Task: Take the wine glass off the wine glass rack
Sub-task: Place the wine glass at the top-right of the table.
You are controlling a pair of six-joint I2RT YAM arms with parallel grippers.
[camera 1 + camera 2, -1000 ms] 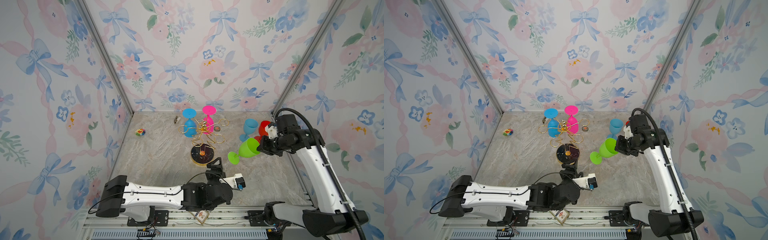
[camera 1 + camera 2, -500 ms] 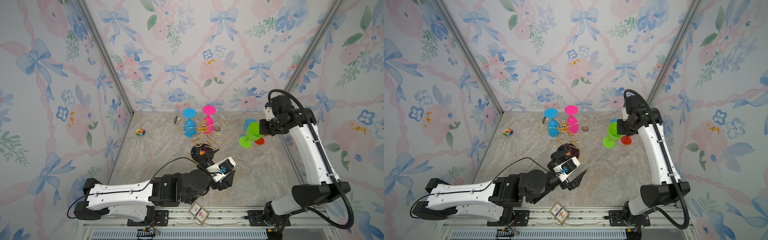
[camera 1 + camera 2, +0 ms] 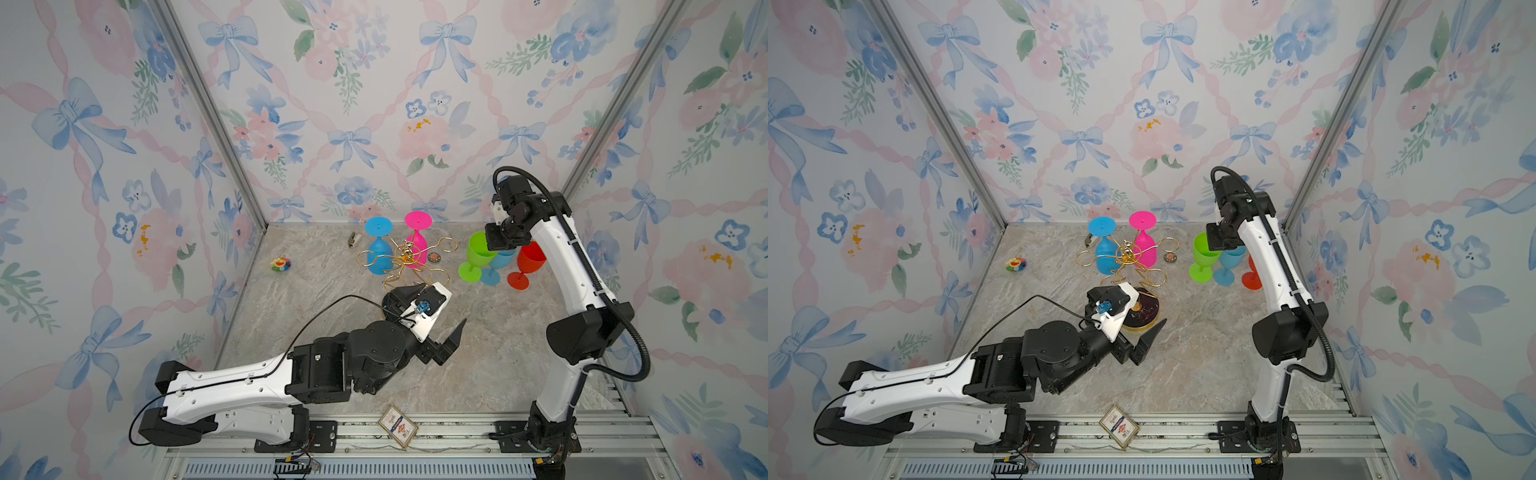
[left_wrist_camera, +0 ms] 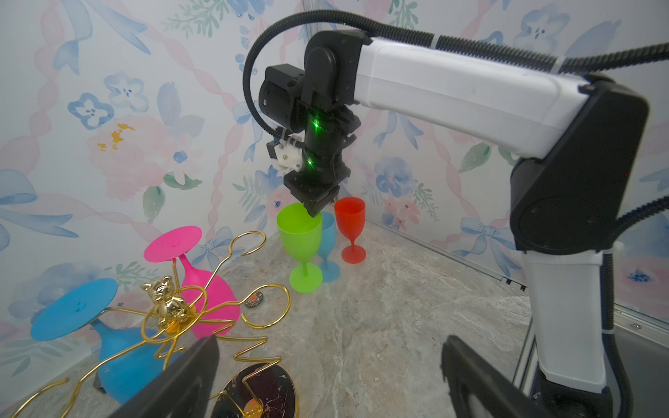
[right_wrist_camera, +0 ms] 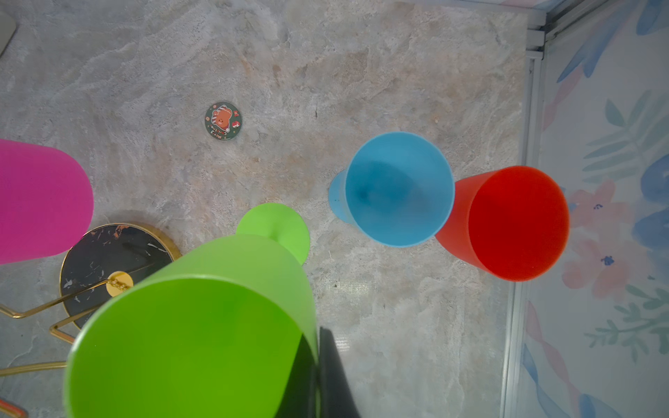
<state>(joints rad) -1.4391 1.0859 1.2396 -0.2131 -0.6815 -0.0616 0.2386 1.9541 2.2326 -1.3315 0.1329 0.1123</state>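
Observation:
My right gripper should keep lowering the green wine glass, which hangs upright, foot [image 3: 469, 273] down, into the open gap [image 3: 458, 282] next to the rack until the foot stands flat.
The gold wire wine glass rack [image 3: 405, 258] [image 4: 170, 311] stands mid-table on its black base [image 3: 1148, 309]. A pink wine glass [image 3: 417, 245] and a blue one [image 3: 379, 254] hang upside down from it. My right gripper [image 3: 496, 241] [image 5: 315, 340] is shut on the rim of a green wine glass [image 3: 477, 253] [image 4: 300, 235], one finger inside the bowl. That glass is upright, its foot down by the table, off the rack at the back right. My left gripper [image 4: 327, 362] stands wide open and holds nothing. It is high, just in front of the rack's base, with one finger [image 3: 455, 338] to the base's right.
An upright blue glass [image 3: 500, 262] and a red glass [image 3: 530, 262] stand right beside the green one, near the right wall. A round badge [image 3: 433, 257], a small colourful toy [image 3: 280, 263] and a small grey object [image 3: 354, 240] lie on the table. A card [image 3: 398, 426] rests on the front rail.
The right arm carried the green glass from mid-table to the back right and turned it upright beside the blue and red glasses. The left arm swung forward to the rack's base, jaws opening wider.

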